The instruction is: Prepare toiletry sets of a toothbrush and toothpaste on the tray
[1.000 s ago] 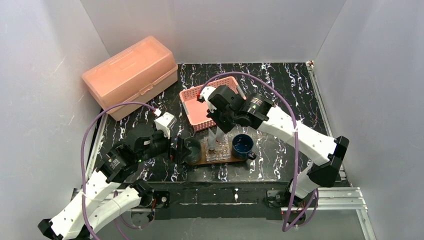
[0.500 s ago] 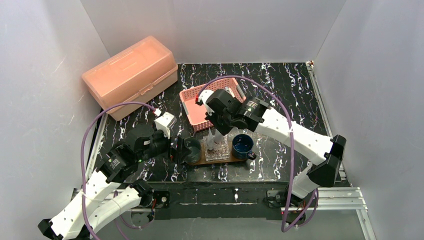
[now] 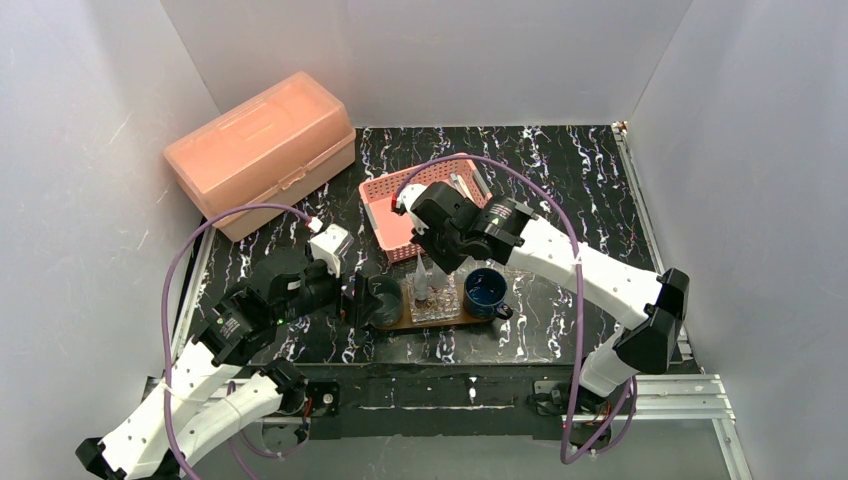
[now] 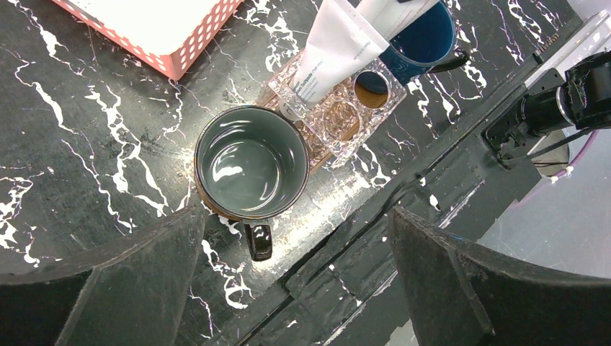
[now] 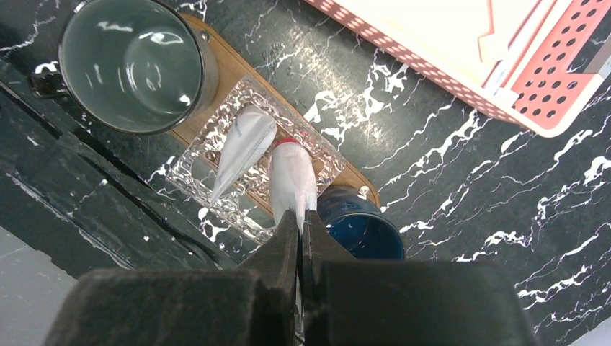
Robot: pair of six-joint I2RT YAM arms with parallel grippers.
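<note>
I should keep lowering the tube with my right gripper until the cap sits inside, because the second tube's red cap (image 5: 287, 142) points down at the clear box's free hole (image 5: 318, 167).
The brown wooden tray (image 3: 398, 322) lies at the near middle and bears a grey cup (image 3: 383, 300), a clear box (image 3: 438, 300) and a blue cup (image 3: 485, 290). One silvery-white toothpaste tube (image 5: 241, 148) stands tilted in the clear box (image 5: 209, 133). My right gripper (image 5: 300, 216) is shut on the flat end of a second tube (image 5: 292, 180), cap down at the box. Thin white toothbrushes (image 3: 460, 184) lie in the pink basket. My left gripper (image 4: 295, 216) is open and empty, just left of the grey cup (image 4: 248, 162).
The pink lattice basket (image 3: 400, 215) stands right behind the tray, under the right arm. A large peach lidded box (image 3: 260, 150) sits at the back left. The table's near edge rail (image 4: 432, 187) runs close below the tray.
My right gripper has come down a little with the tube, which stays over the clear box. The left arm has not moved.
</note>
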